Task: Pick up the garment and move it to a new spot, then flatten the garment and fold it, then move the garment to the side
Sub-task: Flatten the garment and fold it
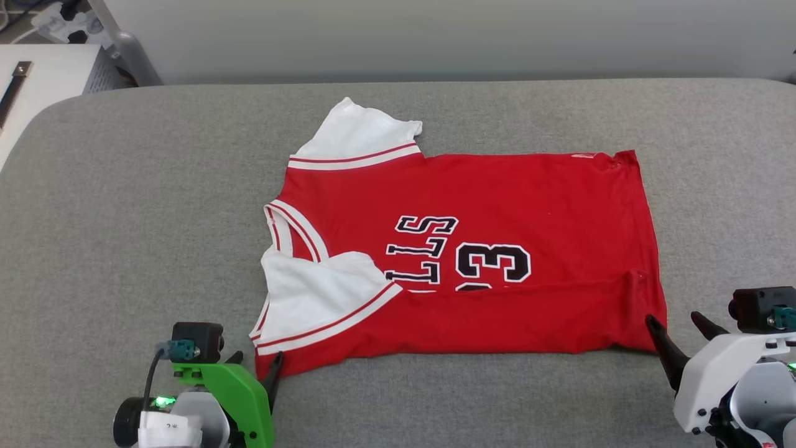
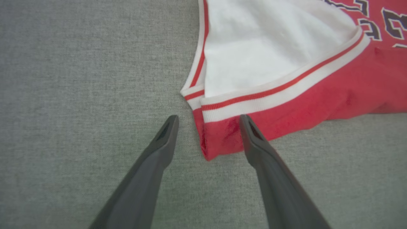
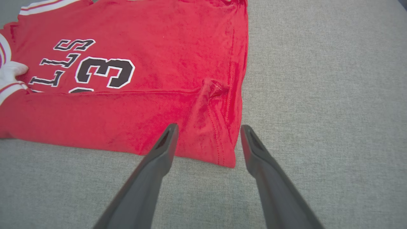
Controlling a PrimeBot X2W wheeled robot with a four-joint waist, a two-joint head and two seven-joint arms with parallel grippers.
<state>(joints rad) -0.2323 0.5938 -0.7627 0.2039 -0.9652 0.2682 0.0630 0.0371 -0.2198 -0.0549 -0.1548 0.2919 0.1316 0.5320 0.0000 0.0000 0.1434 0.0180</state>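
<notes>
The folded near sleeve (image 1: 321, 295) is lying straight across, so the far white sleeve (image 1: 365, 130) will overlap it when I fold the garment's far side over the lettering.
The garment (image 1: 497, 205), a red jersey with white sleeves, lies flat on the grey table with its collar to the left. Its near long edge is folded up over part of the black lettering and number. My left gripper (image 1: 258, 361) stands open at the garment's near-left corner (image 2: 219, 140), whose red tip lies between the fingers (image 2: 159, 152) in the left wrist view. My right gripper (image 1: 673, 318) is open at the near-right corner, and in the right wrist view that hem corner (image 3: 219, 149) sits between its two fingers (image 3: 159, 156). Neither gripper holds any cloth.
The grey fabric-covered table (image 1: 124, 218) stretches wide on all sides of the jersey. A white cabinet (image 1: 43, 74) and a grey post (image 1: 134, 59) stand beyond the table's far-left corner. A pale wall runs behind the far edge.
</notes>
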